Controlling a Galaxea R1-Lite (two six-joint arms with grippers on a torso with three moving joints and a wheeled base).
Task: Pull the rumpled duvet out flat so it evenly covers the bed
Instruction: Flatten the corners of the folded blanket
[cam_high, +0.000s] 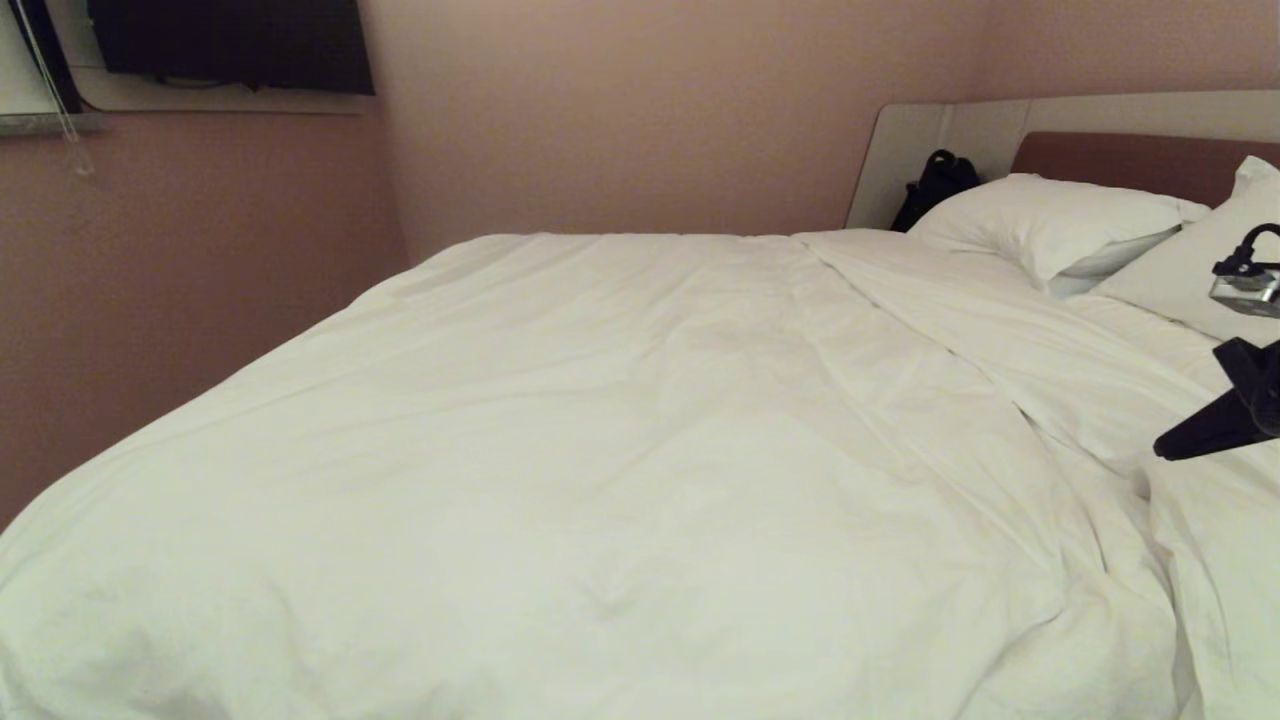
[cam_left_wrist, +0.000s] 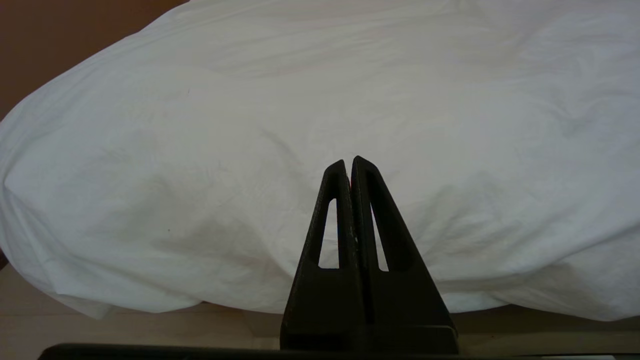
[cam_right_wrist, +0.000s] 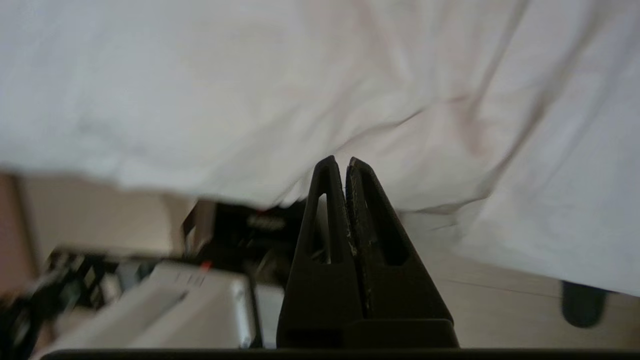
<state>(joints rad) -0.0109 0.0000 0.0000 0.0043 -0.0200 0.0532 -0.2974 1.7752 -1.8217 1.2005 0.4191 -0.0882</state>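
Note:
The robot's closed right gripper is slanted toward the duvet's hanging edge (cam_right_wrist: 264, 195), so it should turn down over the bunched folds (cam_high: 1140, 534), open and grip them from above.
The white duvet (cam_high: 620, 430) lies spread over most of the bed, smooth on the near left and creased in long folds toward the right. The bed's headboard (cam_high: 1130, 160) shows at the far right. My right gripper (cam_high: 1160, 448) hangs at the right edge above the duvet's creased side. In the right wrist view this gripper (cam_right_wrist: 345, 162) is shut on nothing, with the hanging edge of the duvet (cam_right_wrist: 250, 75) beyond it. My left gripper (cam_left_wrist: 348, 161) is shut and empty, low in front of the bulging side of the duvet (cam_left_wrist: 250, 125). It is outside the head view.
Two white pillows (cam_high: 1040, 220) (cam_high: 1180, 270) lie at the headboard. A black bag (cam_high: 935, 185) sits behind them by the wall. A dark screen (cam_high: 230, 40) hangs on the left wall. Pale floor (cam_right_wrist: 500, 295) and my own silver body (cam_right_wrist: 200, 300) show under the duvet's edge.

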